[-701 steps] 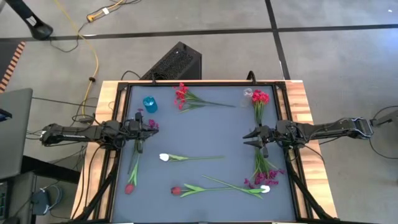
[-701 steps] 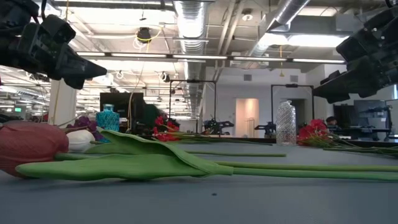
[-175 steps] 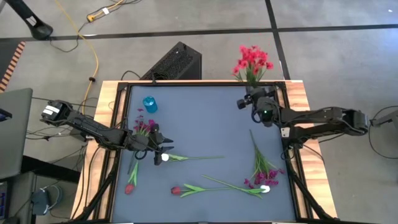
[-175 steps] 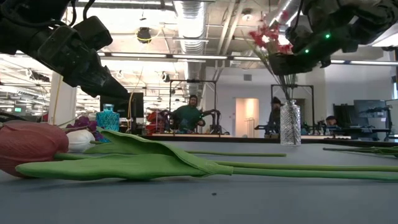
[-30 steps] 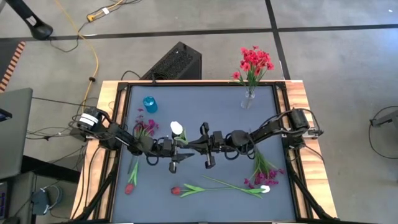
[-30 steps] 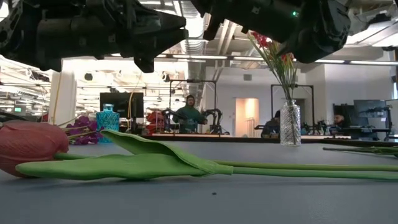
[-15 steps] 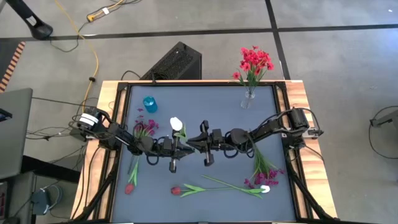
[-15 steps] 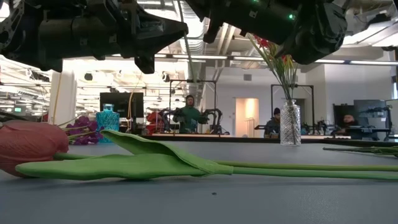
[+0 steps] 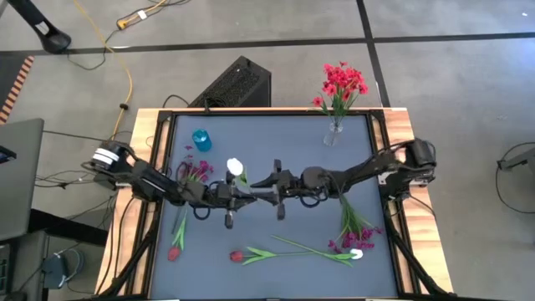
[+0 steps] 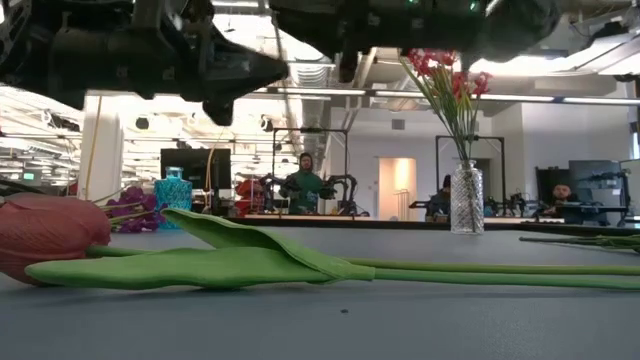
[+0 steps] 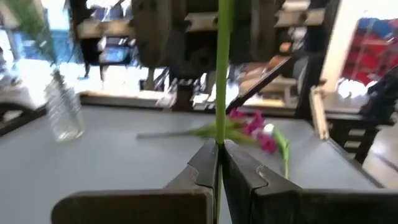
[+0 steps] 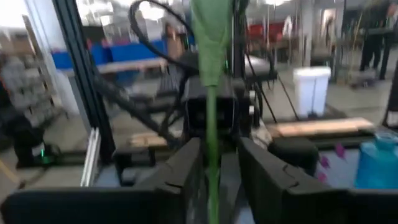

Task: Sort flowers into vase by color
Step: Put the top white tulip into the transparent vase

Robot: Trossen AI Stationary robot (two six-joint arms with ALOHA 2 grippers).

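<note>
The clear vase (image 9: 333,134) is on the side of the robot's right gripper, so next the right gripper takes the white tulip's stem (image 12: 212,127) from the left gripper and brings it to the vase.
A white tulip (image 9: 235,167) on a thin green stem is up off the table near its middle. My left gripper (image 9: 246,191) reaches in from the table's left and is shut on that stem (image 11: 219,74). My right gripper (image 9: 261,181) comes from the right, close against the left one. It is open, with the stem (image 12: 211,124) running between its fingers (image 12: 186,165); I cannot tell whether they touch it. A clear vase (image 9: 333,134) with red flowers (image 9: 339,81) stands at the far right. A blue vase (image 9: 201,140) stands at the far left. My left gripper pinches the white tulip's stem (image 11: 220,135) between its two shut fingers (image 11: 205,163), which lie across the stem. It comes in about level from the table's left. The flower is lifted clear of the table, with the bloom toward the far side of the gripper.
A magenta spray (image 9: 194,171) and a red tulip (image 9: 175,250) lie near the left edge. Another red tulip (image 9: 236,256) with long leaves (image 10: 220,262) lies at the near side, by a white bloom (image 9: 357,254) and magenta sprays (image 9: 355,237) at the near right. People sit beyond the table.
My right gripper has moved toward the table's left, closing in on the left gripper along the stem. The white tulip's bloom has been lifted off the table, now held by the left gripper.
</note>
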